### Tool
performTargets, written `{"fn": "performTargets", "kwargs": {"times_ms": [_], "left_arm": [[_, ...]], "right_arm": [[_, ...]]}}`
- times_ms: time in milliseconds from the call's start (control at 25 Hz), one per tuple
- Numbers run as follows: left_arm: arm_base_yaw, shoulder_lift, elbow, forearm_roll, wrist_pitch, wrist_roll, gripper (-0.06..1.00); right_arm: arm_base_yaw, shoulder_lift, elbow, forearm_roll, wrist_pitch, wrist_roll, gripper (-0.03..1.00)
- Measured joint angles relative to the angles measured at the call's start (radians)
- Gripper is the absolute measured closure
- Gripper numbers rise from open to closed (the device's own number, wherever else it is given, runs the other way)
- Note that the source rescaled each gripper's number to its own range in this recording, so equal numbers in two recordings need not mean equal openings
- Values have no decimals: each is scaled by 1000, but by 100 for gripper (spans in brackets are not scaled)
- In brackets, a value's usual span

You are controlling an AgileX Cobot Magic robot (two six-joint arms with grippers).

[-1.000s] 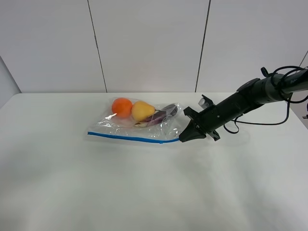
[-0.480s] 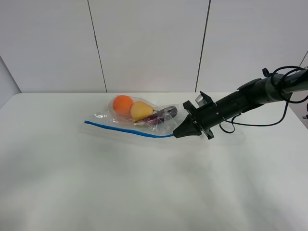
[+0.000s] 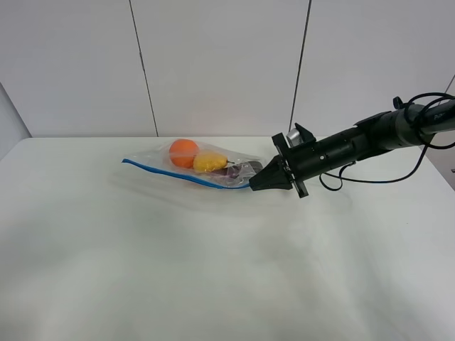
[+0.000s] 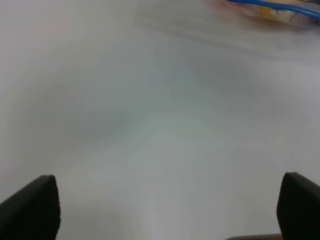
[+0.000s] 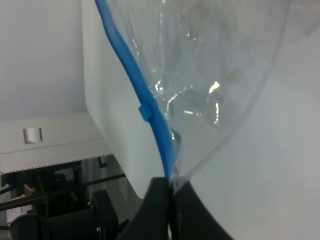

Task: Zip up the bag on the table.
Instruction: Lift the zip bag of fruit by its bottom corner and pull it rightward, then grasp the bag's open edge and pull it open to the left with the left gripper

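Note:
I have the end of the blue zipper strip (image 5: 168, 164) pinched in my right gripper beside the slider (image 5: 145, 112), so I should keep my right gripper still while my left gripper comes to the slider.
The clear plastic bag (image 3: 213, 167) lies at the back middle of the white table (image 3: 213, 270), with an orange, a yellow and a dark purple item inside. Its blue zipper strip (image 3: 167, 171) runs along the near edge and is raised off the table. My right gripper (image 3: 254, 186) is shut on the right end of that strip; the right wrist view shows the pinch (image 5: 168, 186) and the strip (image 5: 131, 65) leading away. My left gripper (image 4: 165, 210) is open above bare table, its fingertips (image 4: 30, 207) wide apart. The bag's strip (image 4: 272, 6) shows at that view's edge.
White wall panels stand behind the table. The right arm (image 3: 355, 145) and its cable reach in from the right over the table's back right part.
My right gripper has moved up and a little left while holding the strip's end. The bag has stayed in nearly the same place, and the strip has lifted and tilted.

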Motion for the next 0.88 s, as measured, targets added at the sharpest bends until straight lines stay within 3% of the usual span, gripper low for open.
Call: {"fn": "performTargets", "kwargs": {"times_ms": [880], "left_arm": [[0, 0, 0, 0, 0, 0, -6]], "right_arm": [[0, 0, 0, 19, 2, 8, 96]]}}
